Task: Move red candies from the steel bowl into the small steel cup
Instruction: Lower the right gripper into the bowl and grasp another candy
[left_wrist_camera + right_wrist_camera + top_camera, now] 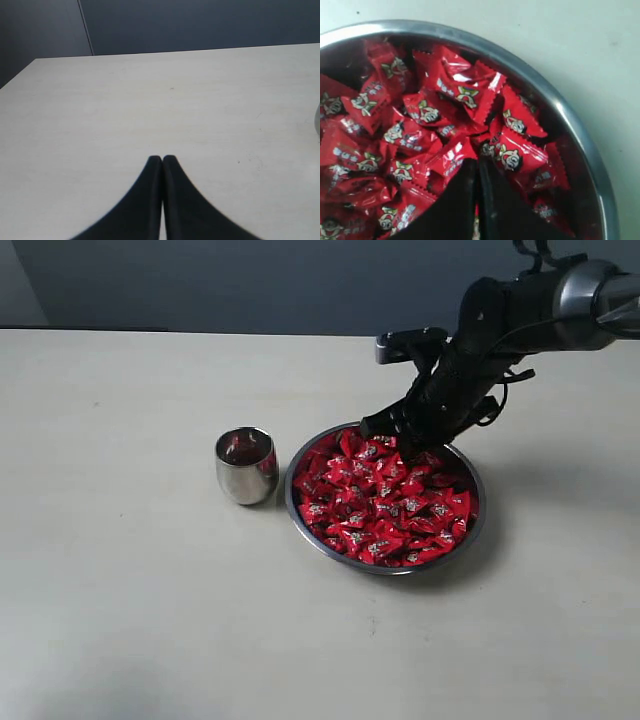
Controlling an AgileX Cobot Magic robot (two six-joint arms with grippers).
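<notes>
The right gripper's closed fingers are next to the red candy (469,154), so the robot should open them, move over that candy (452,157) and close them around it before lifting.
The steel bowl (383,569) sits right of centre, heaped with red candies (385,505). The small steel cup (246,466) stands just left of the bowl, and some red shows inside it. My right gripper (378,427) reaches down at the bowl's far rim. In the right wrist view its fingers (477,162) are pressed shut, tips just above the red candies (455,95) near the bowl's rim (520,65). Whether a wrapper is pinched between them is hidden. My left gripper (162,158) is shut over bare table and holds nothing.
The pale tabletop (120,590) spreads wide on all sides of the cup and bowl. A dark wall (250,280) runs behind the table's far edge. A grey curved edge (317,120) shows at the side of the left wrist view.
</notes>
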